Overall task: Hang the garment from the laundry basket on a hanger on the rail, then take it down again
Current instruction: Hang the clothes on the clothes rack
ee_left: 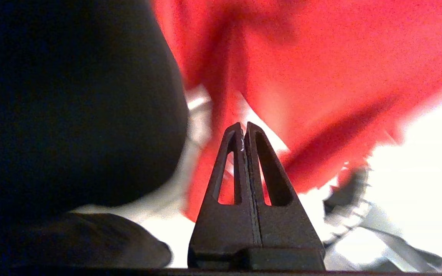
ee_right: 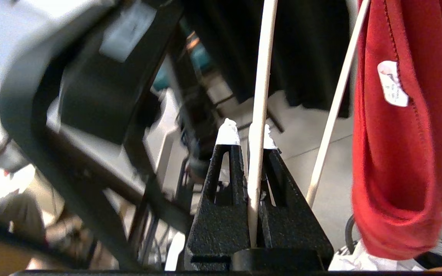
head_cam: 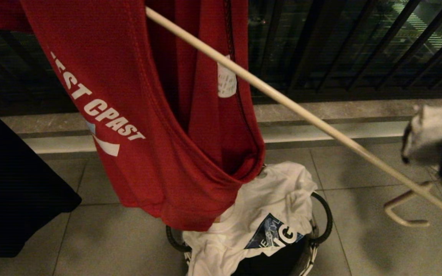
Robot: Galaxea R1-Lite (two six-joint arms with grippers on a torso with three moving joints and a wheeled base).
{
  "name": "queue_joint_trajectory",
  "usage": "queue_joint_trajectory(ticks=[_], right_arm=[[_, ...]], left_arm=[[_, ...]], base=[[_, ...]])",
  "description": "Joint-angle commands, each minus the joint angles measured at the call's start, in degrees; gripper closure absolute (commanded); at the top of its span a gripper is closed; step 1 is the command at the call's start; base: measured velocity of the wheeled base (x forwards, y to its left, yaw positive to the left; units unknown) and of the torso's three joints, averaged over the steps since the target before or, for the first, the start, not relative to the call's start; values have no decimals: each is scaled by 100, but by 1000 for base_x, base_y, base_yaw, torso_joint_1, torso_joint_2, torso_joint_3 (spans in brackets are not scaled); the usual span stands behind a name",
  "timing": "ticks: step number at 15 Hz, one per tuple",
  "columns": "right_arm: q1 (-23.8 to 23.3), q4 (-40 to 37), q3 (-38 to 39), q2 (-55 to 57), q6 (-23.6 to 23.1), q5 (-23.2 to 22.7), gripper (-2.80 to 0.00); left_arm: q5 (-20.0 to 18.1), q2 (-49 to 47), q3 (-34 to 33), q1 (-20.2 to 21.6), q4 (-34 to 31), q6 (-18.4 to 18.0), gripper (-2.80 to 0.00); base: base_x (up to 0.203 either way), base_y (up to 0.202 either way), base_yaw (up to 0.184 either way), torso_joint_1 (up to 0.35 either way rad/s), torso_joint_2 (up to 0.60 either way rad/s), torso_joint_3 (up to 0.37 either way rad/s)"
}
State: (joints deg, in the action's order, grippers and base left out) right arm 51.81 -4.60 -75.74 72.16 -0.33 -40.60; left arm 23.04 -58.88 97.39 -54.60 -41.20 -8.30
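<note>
The cream hanger's free arm [head_cam: 297, 110] sticks out of the red garment's opening, so my left gripper needs to move back, open and grab the opening's front edge [head_cam: 167, 99].
The red garment [head_cam: 148, 134] with white lettering hangs draped over the cream hanger [head_cam: 301, 111], which slants down to the right and ends in an upturned hook [head_cam: 405, 211]. The garment's lower fold dangles just above the laundry basket [head_cam: 322, 218] on the floor. My right gripper [ee_right: 246, 134] is shut on one thin rod of the hanger [ee_right: 259, 115], with the garment [ee_right: 397, 153] hanging beside it. My left gripper [ee_left: 243, 128] is shut with nothing between its fingers, close in front of the red cloth [ee_left: 320, 69]. The rail is out of view.
A white T-shirt [head_cam: 267, 207] spills over the basket's rim. A black garment [head_cam: 14, 184] hangs at the left. Dark railing bars [head_cam: 340, 46] and a stone ledge [head_cam: 359, 111] run behind. Part of my right arm [head_cam: 432, 130] shows at the right edge.
</note>
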Motion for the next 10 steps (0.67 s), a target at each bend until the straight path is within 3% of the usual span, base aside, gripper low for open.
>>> queue_joint_trajectory(ticks=[1, 4, 7, 10], right_arm=[[-4, 27, -233, 79, 192, 253, 0], [-4, 29, -317, 79, 209, 519, 0], [-4, 20, -503, 31, 329, 735, 0], [-4, 11, -591, -93, 464, 755, 0]], left_arm=[[-115, 183, -168, -15, -19, 63, 0], [-332, 252, -415, -29, -5, 64, 0], [-956, 390, -814, -50, 20, 284, 0], [-1038, 319, -1008, -51, 93, 416, 0]], base=[[0, 0, 0, 0, 0, 0], [0, 0, 0, 0, 0, 0], [0, 0, 0, 0, 0, 0], [0, 0, 0, 0, 0, 0]])
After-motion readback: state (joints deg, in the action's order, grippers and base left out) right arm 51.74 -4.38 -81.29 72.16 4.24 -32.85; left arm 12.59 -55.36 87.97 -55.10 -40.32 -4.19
